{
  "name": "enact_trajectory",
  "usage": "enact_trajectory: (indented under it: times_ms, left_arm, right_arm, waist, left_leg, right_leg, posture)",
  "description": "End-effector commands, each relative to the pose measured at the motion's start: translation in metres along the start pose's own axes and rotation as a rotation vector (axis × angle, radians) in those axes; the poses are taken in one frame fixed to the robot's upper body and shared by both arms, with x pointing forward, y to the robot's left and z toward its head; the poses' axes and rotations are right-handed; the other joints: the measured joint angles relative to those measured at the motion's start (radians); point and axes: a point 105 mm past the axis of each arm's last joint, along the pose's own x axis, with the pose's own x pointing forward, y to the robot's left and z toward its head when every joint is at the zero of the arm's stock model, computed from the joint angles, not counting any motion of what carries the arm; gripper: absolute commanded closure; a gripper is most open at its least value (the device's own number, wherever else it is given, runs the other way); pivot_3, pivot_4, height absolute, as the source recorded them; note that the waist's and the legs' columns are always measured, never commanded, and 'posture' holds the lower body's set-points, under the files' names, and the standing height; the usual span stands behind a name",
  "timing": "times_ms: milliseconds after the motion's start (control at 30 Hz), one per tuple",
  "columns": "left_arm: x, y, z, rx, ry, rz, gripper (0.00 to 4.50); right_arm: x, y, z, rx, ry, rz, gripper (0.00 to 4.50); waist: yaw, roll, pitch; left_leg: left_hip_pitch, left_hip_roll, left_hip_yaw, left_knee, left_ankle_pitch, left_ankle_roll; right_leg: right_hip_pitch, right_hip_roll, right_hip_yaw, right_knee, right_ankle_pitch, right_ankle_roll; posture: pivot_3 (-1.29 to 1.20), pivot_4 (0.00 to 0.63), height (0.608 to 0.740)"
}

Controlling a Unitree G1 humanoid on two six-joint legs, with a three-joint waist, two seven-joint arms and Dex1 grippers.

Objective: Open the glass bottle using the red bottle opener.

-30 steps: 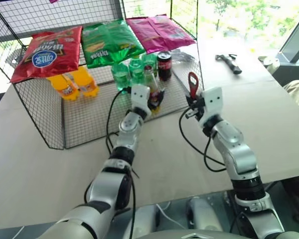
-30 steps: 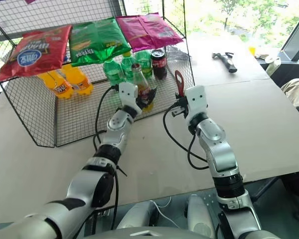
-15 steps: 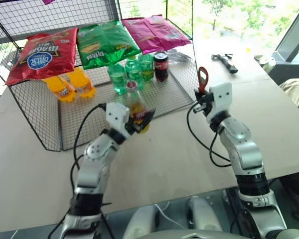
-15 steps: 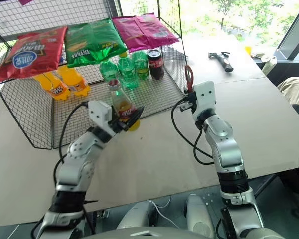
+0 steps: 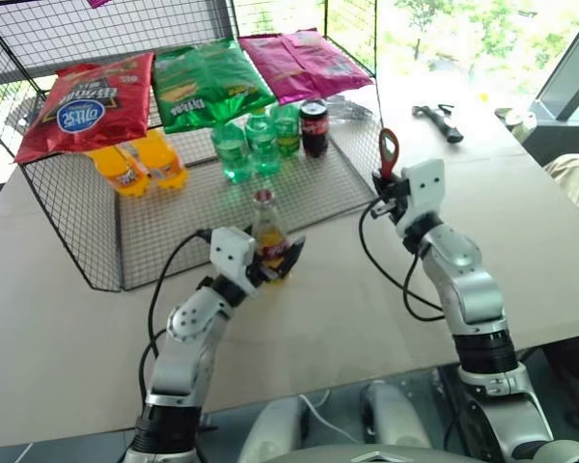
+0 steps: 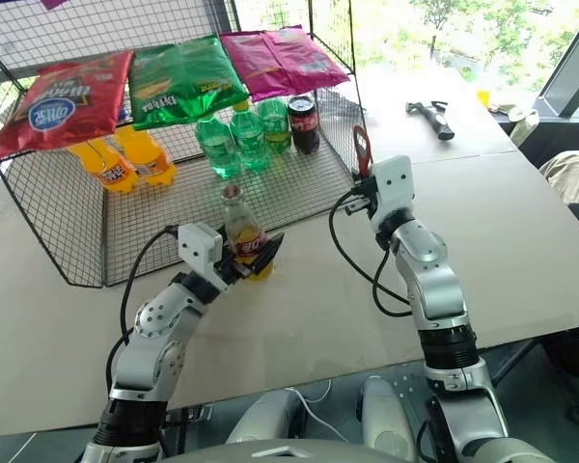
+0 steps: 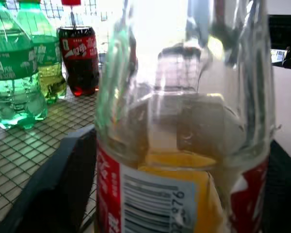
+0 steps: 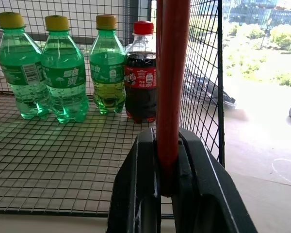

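Empty glass can be seen above the orange-yellow drink, so I expect the drink to stay inside when the robot pries off the metal cap with the red bottle opener.
The glass bottle stands upright on the table just in front of the wire rack's front edge, with orange-yellow drink, a red label and its metal cap on. My left gripper reaches around its lower part, open, one finger on each side of the glass. Off to the right and a little higher, my right gripper is shut on the red bottle opener, held upright with its ring head on top. The right wrist view has the red handle clamped between the fingers.
The wire rack holds green bottles, a cola bottle and orange bottles, with snack bags on its upper shelf. A hammer lies far right. A person's sleeve shows at the right edge.
My left arm has drawn the glass bottle back out of the rack and down to the table in front of it. The right gripper with the opener has moved a little to the right.
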Motion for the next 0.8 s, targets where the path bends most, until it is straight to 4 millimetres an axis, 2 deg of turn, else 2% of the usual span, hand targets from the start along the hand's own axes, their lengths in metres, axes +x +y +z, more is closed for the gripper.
enact_trajectory:
  times_ms: [33, 433, 800]
  left_arm:
    - [0.001, 0.001, 0.008, 0.047, -0.043, 0.007, 0.03]
    - [-0.001, -0.006, 0.048, 0.055, -0.188, 0.004, 0.03]
    - [-0.01, -0.005, 0.052, 0.054, -0.172, 0.022, 0.03]
  right_arm:
    - [0.001, -0.002, 0.016, -0.02, -0.061, -0.002, 4.5]
    - [0.001, 0.0, 0.013, -0.022, -0.045, 0.024, 4.5]
    - [0.004, 0.004, 0.013, -0.02, -0.046, 0.038, 4.5]
  waist:
    - [0.0, 0.0, 0.0]
    - [0.0, 0.0, 0.0]
    - [0.001, 0.0, 0.0]
  left_leg:
    - [0.0, 0.0, 0.0, 0.0, 0.0, 0.0]
    - [0.0, 0.0, 0.0, 0.0, 0.0, 0.0]
    - [0.0, 0.0, 0.001, 0.0, 0.0, 0.0]
  right_leg:
    - [0.0, 0.0, 0.0, 0.0, 0.0, 0.0]
    - [0.0, 0.0, 0.0, 0.0, 0.0, 0.0]
    - [0.0, 0.0, 0.001, 0.0, 0.0, 0.0]
  posture:
    - [0.0, 0.15, 0.74]
    - [0.0, 0.15, 0.74]
    - [0.0, 0.15, 0.74]
